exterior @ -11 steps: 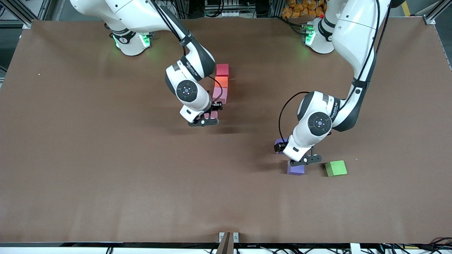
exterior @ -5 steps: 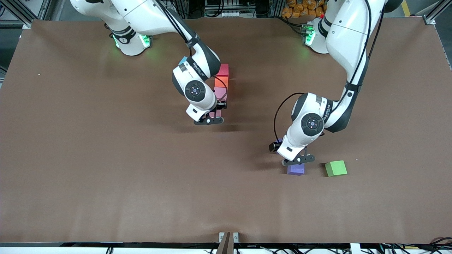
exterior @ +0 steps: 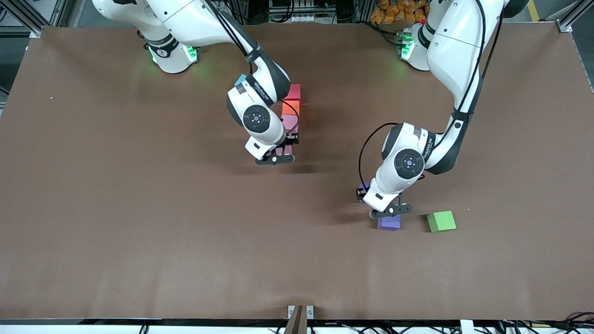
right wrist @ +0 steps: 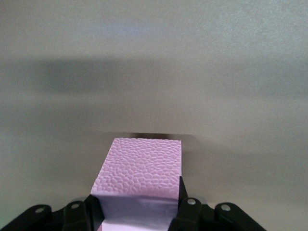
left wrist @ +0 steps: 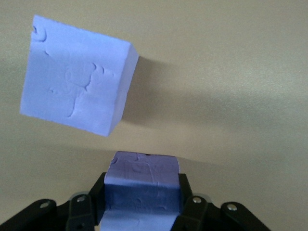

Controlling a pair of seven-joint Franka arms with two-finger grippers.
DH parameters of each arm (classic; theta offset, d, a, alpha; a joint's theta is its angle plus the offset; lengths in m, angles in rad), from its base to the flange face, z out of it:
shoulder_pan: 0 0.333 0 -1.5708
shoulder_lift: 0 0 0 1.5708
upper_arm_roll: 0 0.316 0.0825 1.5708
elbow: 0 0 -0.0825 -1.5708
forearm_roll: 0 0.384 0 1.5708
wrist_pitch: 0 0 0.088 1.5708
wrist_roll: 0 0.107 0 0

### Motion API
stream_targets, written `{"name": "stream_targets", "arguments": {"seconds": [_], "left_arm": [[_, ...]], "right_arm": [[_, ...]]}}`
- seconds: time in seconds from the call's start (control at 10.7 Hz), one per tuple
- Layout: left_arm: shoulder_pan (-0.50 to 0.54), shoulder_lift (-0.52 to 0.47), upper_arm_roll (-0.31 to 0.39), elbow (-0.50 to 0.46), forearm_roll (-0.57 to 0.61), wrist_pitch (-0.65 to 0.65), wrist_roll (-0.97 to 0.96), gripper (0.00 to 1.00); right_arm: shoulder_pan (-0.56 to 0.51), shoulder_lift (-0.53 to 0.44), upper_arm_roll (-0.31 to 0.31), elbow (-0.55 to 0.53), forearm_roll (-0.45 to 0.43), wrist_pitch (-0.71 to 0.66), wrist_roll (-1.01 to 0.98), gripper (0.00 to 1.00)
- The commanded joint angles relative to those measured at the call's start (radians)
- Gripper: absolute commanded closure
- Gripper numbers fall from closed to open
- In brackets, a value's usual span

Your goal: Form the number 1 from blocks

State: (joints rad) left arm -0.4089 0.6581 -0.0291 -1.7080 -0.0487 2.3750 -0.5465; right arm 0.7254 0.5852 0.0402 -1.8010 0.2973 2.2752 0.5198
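My right gripper is at the column's far end, so it should open and move aside over the open table before my left gripper brings the purple block.
A column runs toward the front camera: red block, orange block, pink block. At its near end my right gripper is shut on the second pink block, low over the table. Toward the left arm's end, my left gripper is shut on a purple block that sits on the table. A second purple cube lies just nearer to the front camera, partly hidden by the left gripper.
A green cube lies beside the loose purple cube, toward the left arm's end. A light blue cube peeks out from under the right arm, next to the red block. The brown table stretches bare toward the right arm's end.
My right gripper carried the pink block up to the column's near end, then held still. My left gripper shifted sideways and settled over the purple block, which stayed in place.
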Motion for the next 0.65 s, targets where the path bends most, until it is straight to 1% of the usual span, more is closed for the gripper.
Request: {"name": "stream_targets", "arguments": {"seconds": [0.0,0.09,0.19,0.37,0.56], "left_arm": [[-0.019,0.014,0.009,0.008,-0.020,0.018,0.013,1.00],[-0.033,0.012,0.005,0.010,-0.019,0.018,0.007,1.00],[-0.054,0.003,0.006,0.010,-0.017,0.015,0.002,1.00],[-0.094,-0.034,0.006,0.007,-0.017,-0.014,-0.001,1.00],[-0.137,-0.072,0.003,0.008,-0.017,-0.052,-0.051,1.00]], "right_arm": [[0.026,0.015,-0.010,0.015,0.029,0.000,0.029,0.47],[0.028,0.015,-0.010,0.017,0.031,-0.002,0.049,0.35],[0.028,0.013,-0.010,0.017,0.031,-0.003,0.075,0.00],[0.011,-0.008,-0.010,0.014,0.029,-0.022,0.078,0.00],[-0.052,-0.065,-0.010,0.012,0.026,-0.109,0.045,0.00]]}}
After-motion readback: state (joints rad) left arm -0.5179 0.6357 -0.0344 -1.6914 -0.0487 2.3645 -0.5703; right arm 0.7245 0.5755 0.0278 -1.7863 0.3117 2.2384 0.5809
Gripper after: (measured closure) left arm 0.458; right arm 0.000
